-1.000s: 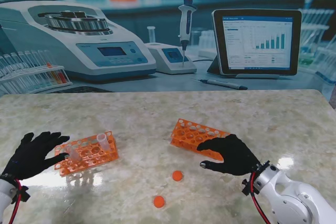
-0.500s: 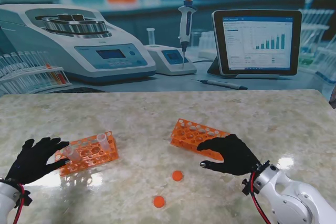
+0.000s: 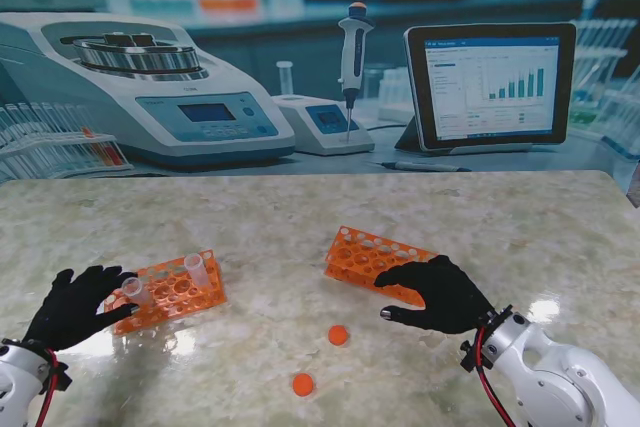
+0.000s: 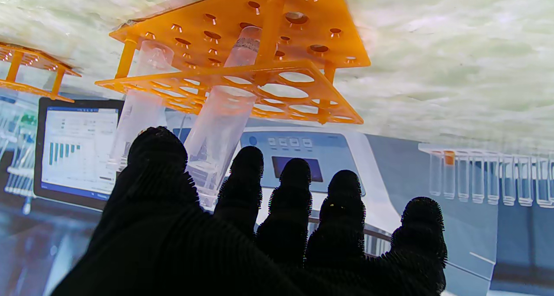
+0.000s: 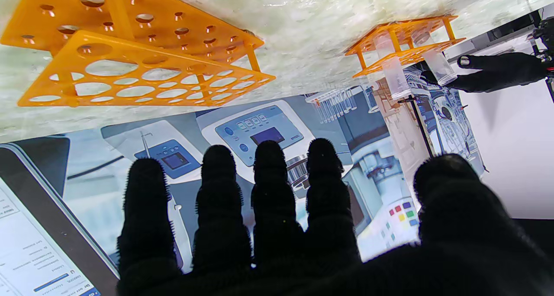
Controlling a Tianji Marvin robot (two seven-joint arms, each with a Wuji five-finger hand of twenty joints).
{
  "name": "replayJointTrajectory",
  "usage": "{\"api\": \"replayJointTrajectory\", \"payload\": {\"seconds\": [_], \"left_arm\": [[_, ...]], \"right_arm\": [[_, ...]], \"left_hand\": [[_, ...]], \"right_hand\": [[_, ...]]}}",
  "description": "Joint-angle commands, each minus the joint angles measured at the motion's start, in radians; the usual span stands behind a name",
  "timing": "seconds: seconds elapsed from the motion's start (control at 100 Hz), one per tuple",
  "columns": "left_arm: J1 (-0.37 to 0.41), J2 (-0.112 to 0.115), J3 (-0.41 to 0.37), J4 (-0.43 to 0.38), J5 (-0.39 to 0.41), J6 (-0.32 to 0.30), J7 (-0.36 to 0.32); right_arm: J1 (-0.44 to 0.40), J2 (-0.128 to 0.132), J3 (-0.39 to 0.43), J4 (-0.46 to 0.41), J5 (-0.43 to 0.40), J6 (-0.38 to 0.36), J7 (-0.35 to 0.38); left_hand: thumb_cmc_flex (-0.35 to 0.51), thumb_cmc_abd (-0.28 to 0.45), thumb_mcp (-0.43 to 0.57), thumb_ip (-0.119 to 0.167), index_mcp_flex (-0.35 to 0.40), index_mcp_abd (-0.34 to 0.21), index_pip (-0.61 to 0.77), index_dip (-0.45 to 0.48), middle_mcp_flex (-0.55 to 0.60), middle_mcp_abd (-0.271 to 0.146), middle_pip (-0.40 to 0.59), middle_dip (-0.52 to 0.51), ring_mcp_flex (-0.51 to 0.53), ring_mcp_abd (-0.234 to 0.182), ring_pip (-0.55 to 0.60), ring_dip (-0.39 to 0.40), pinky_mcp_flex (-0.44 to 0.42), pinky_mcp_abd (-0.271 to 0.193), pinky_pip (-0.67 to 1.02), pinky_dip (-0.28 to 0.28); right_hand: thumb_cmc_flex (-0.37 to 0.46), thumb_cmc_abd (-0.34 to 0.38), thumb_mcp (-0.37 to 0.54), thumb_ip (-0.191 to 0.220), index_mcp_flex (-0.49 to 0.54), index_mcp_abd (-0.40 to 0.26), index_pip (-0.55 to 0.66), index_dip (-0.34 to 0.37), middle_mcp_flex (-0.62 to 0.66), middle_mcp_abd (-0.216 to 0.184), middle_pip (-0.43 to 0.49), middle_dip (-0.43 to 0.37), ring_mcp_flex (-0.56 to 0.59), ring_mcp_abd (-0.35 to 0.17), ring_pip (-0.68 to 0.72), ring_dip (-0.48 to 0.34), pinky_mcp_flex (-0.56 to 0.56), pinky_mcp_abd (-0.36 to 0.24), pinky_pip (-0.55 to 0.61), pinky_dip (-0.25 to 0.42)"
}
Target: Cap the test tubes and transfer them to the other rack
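Observation:
The nearer test tube [image 3: 136,291] is leaning in a loose hole [image 4: 236,85], so it will slide up and out when the robot lifts, and the orange rack will stay behind.
An orange rack [image 3: 170,292] on the left holds two clear uncapped test tubes [image 3: 194,269], [image 3: 133,290]; the left wrist view shows the rack [image 4: 277,77] and both tubes [image 4: 218,127], [image 4: 138,110] close up. My left hand [image 3: 78,305], black-gloved and open, sits beside that rack with its thumb by the nearer tube. A second orange rack [image 3: 372,259], with no tubes in it, lies at centre right [image 5: 130,75]. My right hand [image 3: 440,294] is open, its fingers over that rack's near edge. Two orange caps [image 3: 338,335], [image 3: 302,384] lie on the table nearer to me.
The table [image 3: 320,217] is pale marble. Past its far edge hangs a printed lab backdrop showing a centrifuge [image 3: 150,87], a pipette [image 3: 353,47] and a tablet [image 3: 490,82].
My left hand has lowered, its fingers now nearer the rack's left end. The right hand has stayed put. The backdrop has shifted slightly.

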Motion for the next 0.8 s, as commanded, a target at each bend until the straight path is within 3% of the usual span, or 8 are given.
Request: {"api": "replayJointTrajectory", "payload": {"seconds": [0.0, 0.39, 0.79], "left_arm": [[-0.008, 0.001, 0.009, 0.013, -0.003, 0.005, 0.000], [-0.045, 0.002, 0.051, 0.047, -0.026, 0.025, -0.003], [-0.052, 0.002, 0.087, 0.031, -0.047, 0.055, -0.025]], "right_arm": [[-0.003, 0.000, -0.004, 0.000, 0.001, 0.002, 0.006], [0.002, 0.001, -0.005, 0.000, 0.005, 0.003, 0.013], [0.002, 0.001, -0.006, 0.000, 0.005, 0.002, 0.014]], "left_hand": [[-0.012, -0.007, 0.006, 0.010, -0.023, -0.005, -0.015, -0.012, -0.034, -0.021, -0.013, -0.017, -0.039, -0.026, -0.014, -0.014, -0.017, -0.017, -0.054, 0.017], [-0.011, -0.007, 0.006, 0.010, -0.023, -0.002, -0.014, -0.012, -0.046, -0.021, -0.016, -0.018, -0.046, -0.028, -0.016, -0.015, -0.019, -0.018, -0.054, 0.019], [-0.014, -0.006, 0.005, 0.010, -0.021, -0.004, -0.013, -0.010, -0.050, -0.020, -0.016, -0.019, -0.054, -0.031, -0.018, -0.016, -0.022, -0.019, -0.055, 0.020]], "right_hand": [[-0.002, 0.013, -0.015, 0.025, -0.006, -0.009, -0.005, 0.009, 0.003, 0.004, -0.002, 0.003, -0.027, 0.000, -0.008, -0.003, -0.016, -0.012, -0.016, 0.009], [-0.002, 0.013, -0.015, 0.025, -0.006, -0.008, -0.005, 0.009, 0.004, 0.002, -0.001, 0.004, -0.025, -0.001, -0.007, -0.003, -0.017, -0.012, -0.017, 0.009], [-0.002, 0.013, -0.015, 0.025, -0.006, -0.010, -0.005, 0.009, 0.003, 0.003, -0.002, 0.004, -0.026, 0.001, -0.007, -0.003, -0.017, -0.011, -0.016, 0.009]]}}
